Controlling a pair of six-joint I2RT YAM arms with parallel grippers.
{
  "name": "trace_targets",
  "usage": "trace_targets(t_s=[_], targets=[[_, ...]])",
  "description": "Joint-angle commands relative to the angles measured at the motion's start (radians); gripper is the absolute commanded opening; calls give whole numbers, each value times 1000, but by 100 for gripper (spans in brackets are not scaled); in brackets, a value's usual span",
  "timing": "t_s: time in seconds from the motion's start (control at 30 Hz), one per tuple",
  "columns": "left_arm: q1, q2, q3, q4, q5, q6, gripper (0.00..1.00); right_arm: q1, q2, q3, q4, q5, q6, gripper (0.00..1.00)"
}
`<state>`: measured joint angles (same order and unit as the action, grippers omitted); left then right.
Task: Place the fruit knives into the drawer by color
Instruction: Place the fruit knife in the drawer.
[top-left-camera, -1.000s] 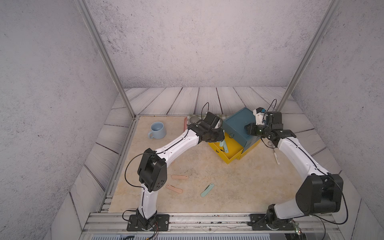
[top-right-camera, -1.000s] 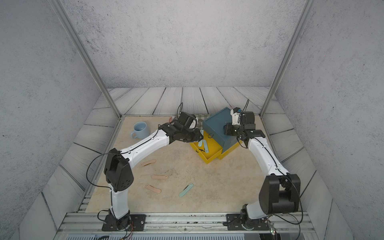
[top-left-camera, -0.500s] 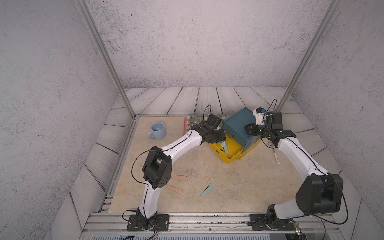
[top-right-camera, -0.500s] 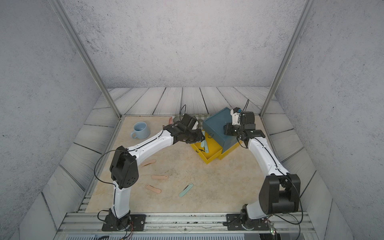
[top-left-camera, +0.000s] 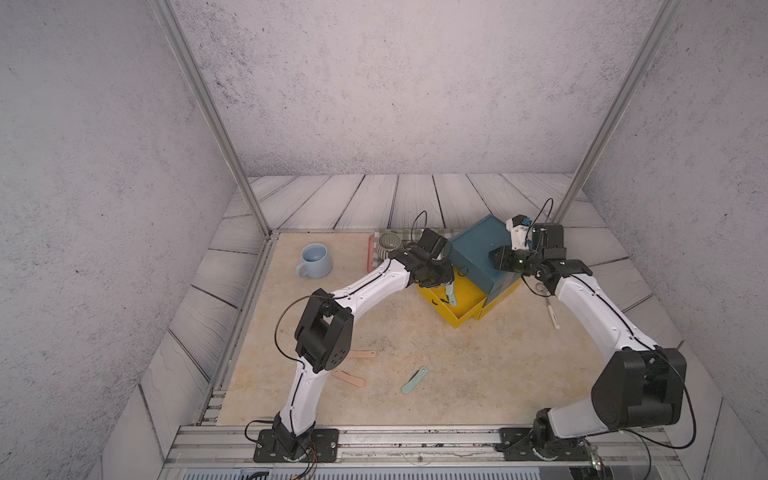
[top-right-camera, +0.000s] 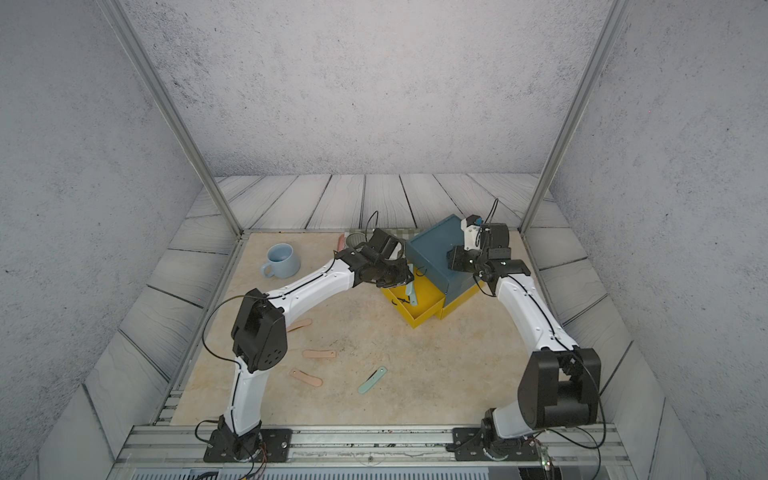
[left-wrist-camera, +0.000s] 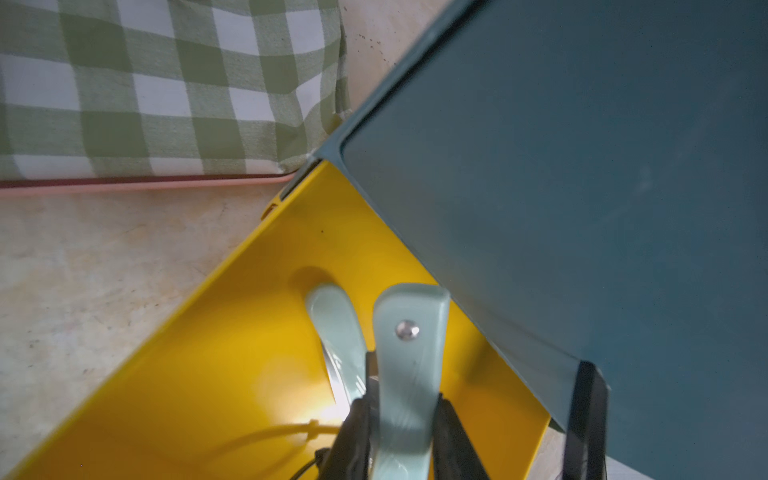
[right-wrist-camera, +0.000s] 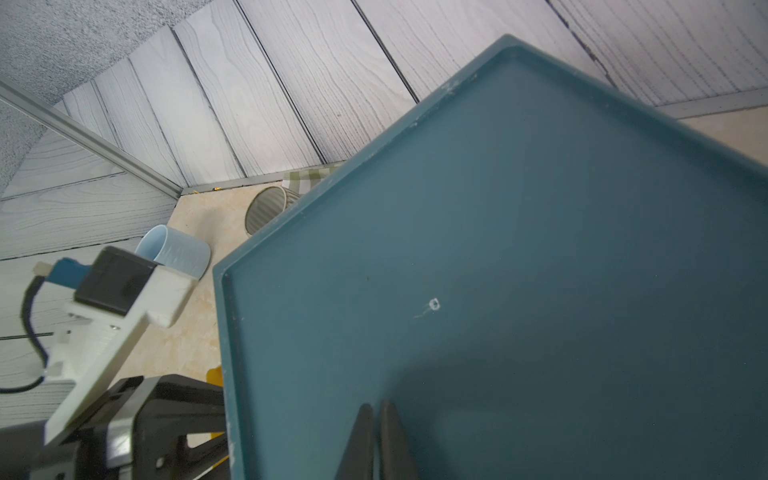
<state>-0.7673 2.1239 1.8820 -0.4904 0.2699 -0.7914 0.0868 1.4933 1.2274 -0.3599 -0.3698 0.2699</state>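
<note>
The teal knife I hold is over the free space (top-left-camera: 461, 293) beside the drawer's other teal knife. My left gripper should keep lowering it to the drawer's bottom (top-left-camera: 464, 302) and let go.
The drawer chest (top-left-camera: 478, 253) is a dark teal cube with a yellow drawer (top-left-camera: 465, 309) pulled out toward the front. My left gripper (left-wrist-camera: 402, 405) is shut on a pale teal fruit knife (left-wrist-camera: 409, 353) and holds it over the open drawer, beside another teal knife (left-wrist-camera: 336, 328) lying inside. My right gripper (right-wrist-camera: 376, 409) is shut with nothing in it, its tips resting on the chest's top (right-wrist-camera: 519, 249). Two salmon pink knives (top-right-camera: 319, 354) (top-right-camera: 306, 377), a third (top-right-camera: 299, 325) and a teal one (top-right-camera: 372, 380) lie on the table in front.
A blue mug (top-left-camera: 316, 259) and a grey ribbed cup (top-left-camera: 388, 244) stand behind the left arm. The pink tray's green checkered cloth (left-wrist-camera: 166, 83) touches the chest's corner. A thin white stick (top-left-camera: 552, 316) lies right of the chest. A lower yellow drawer (top-left-camera: 500, 301) sticks out slightly.
My left arm has stretched a little further right, carrying the teal knife over the open drawer. The right arm has not moved.
</note>
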Motion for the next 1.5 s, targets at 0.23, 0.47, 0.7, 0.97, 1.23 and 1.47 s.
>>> trace_targets(t_s=[0.23, 0.47, 0.7, 0.97, 1.23, 1.47], targets=[[-7, 61, 61, -34, 40, -3, 10, 3, 112, -117, -378, 77, 5, 9], [-15, 96, 97, -44, 62, -3, 11, 3, 112, -118, -376, 75, 5, 10], [-25, 124, 119, -53, 81, -16, 16, 3, 113, -118, -376, 76, 5, 10], [-26, 125, 123, -53, 90, -17, 33, 4, 116, -117, -377, 77, 2, 10], [-27, 104, 124, -55, 97, -14, 40, 3, 111, -120, -377, 79, 4, 10], [-27, 24, 122, -65, 81, 8, 40, 3, 110, -121, -376, 81, 4, 10]])
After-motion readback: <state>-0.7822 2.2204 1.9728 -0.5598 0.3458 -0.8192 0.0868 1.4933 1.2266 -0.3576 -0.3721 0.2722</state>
